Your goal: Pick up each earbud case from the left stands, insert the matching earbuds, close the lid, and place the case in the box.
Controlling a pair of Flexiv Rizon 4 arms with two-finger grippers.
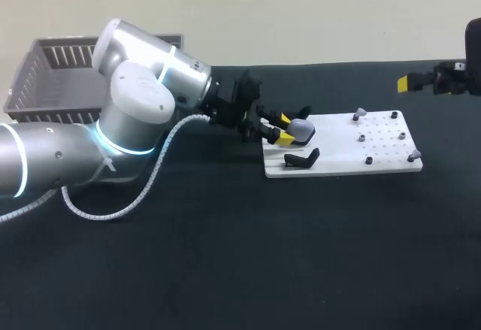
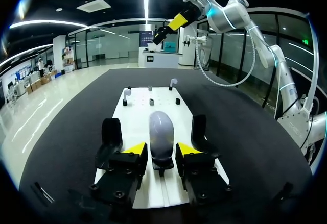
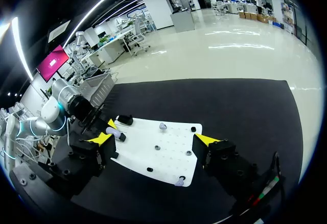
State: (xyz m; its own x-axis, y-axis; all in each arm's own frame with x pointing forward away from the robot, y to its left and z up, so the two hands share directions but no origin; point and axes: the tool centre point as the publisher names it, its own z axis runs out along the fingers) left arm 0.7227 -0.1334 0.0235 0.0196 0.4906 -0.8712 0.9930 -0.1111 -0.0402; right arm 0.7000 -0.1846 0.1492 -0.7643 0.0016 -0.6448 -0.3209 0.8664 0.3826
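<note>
Small grey earbuds (image 1: 361, 112) are sitting out on pegs, so when I open the smooth earbud case (image 1: 301, 129), I should expect empty sockets hidden inside it.
A grey earbud case (image 1: 301, 128) (image 2: 161, 132) stands on the middle stand at the left end of the white board (image 1: 342, 157) (image 2: 138, 122). My left gripper (image 1: 285, 134) (image 2: 162, 149) is closed on the case, its yellow tips gripping either side of the case's near end. Small grey earbuds (image 1: 361, 111) (image 1: 414, 154) (image 2: 173, 81) (image 2: 126, 93) sit on pegs at the board's right end. My right gripper (image 1: 418, 82) (image 3: 156, 139) hangs wide open and empty, high above the table's far right, near the board's right end.
Black empty stands (image 1: 301, 158) (image 2: 111, 132) (image 2: 199, 128) flank the case on the board. A grey slatted basket (image 1: 45, 74) stands at the back left, behind my left arm. Black table surface (image 1: 301, 255) lies in front of the board.
</note>
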